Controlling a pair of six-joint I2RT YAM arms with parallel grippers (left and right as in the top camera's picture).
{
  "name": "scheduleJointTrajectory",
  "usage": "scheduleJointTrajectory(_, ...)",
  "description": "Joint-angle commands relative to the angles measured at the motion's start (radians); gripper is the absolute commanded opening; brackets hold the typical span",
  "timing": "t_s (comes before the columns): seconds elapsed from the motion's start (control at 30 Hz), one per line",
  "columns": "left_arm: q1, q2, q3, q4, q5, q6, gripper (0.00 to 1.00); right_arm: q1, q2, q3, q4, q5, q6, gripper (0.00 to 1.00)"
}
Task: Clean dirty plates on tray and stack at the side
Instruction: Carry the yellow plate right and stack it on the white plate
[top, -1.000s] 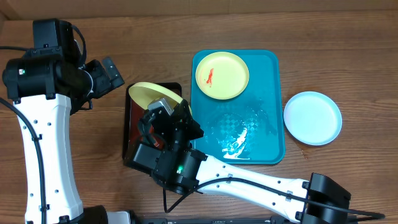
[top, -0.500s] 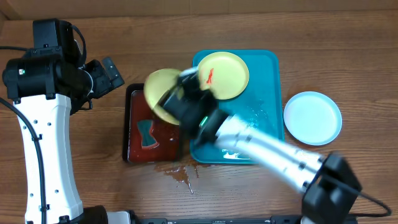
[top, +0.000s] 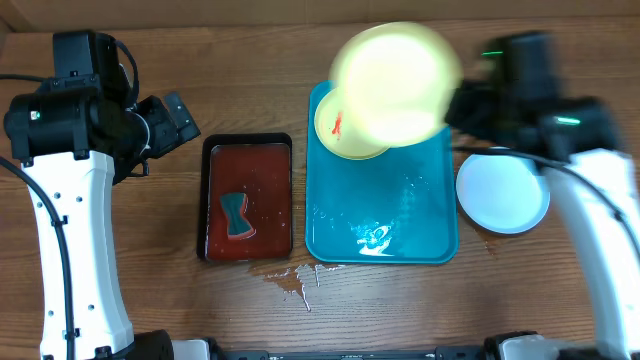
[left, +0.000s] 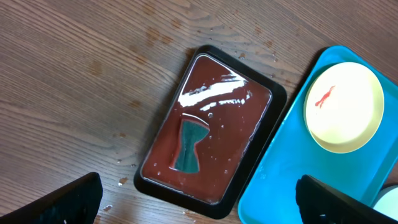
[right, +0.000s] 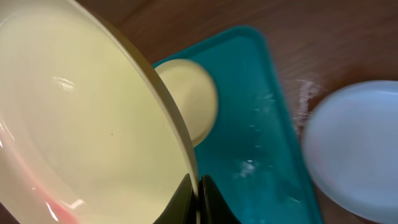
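Note:
My right gripper keeps carrying the lifted yellow-green plate (top: 396, 84) until the plates are stacked, because it hangs face up by its rim and the blue-white plate (top: 504, 196) lies open.
My right gripper (right: 198, 198) is shut on the rim of a pale yellow-green plate (top: 395, 83), held in the air above the far end of the turquoise tray (top: 425, 215); it fills the left of the right wrist view (right: 81, 124). A second yellow-green plate with a red smear (top: 332, 128) lies on the tray's far left, partly hidden by the lifted one; it shows in the left wrist view (left: 343, 107). A pale blue-white plate (top: 502, 190) lies on the wood to the right of the tray. My left gripper (left: 199, 208) is open and empty, high above the table's left.
A black-rimmed dark red tray (top: 248, 150) of reddish water holds a teal sponge (top: 236, 217) left of the turquoise tray. Spilled drops (top: 292, 278) lie on the wood at its near right corner. Water pools on the turquoise tray (top: 378, 236).
My right arm has swung the yellow-green plate up out of the dark red tray and rightward to above the turquoise tray. Water has dripped on the wood. The left arm has not moved.

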Motion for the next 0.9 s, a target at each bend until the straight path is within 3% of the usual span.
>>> scheduleJointTrajectory(0.0,0.005,-0.002,0.015,0.001,0.007,0.008,1.0,-0.185,0.003,0.006,-0.099,0.031,0.013,0.04)
scheduleJointTrajectory(0.17,0.005,-0.002,0.015,0.001,0.007,0.008,1.0,-0.433,0.059,-0.081,-0.19,0.079,-0.027,0.04)
scheduleJointTrajectory(0.33,0.005,-0.002,0.015,0.001,0.007,0.008,1.0,-0.587,0.103,-0.26,-0.127,0.079,-0.026,0.04)
scheduleJointTrajectory(0.63,0.005,-0.002,0.015,0.001,0.007,0.008,1.0,-0.66,0.105,-0.498,0.068,0.05,-0.042,0.08)
scheduleJointTrajectory(0.87,0.005,-0.002,0.015,0.001,0.007,0.008,1.0,-0.605,0.09,-0.469,0.067,0.001,-0.089,0.36)
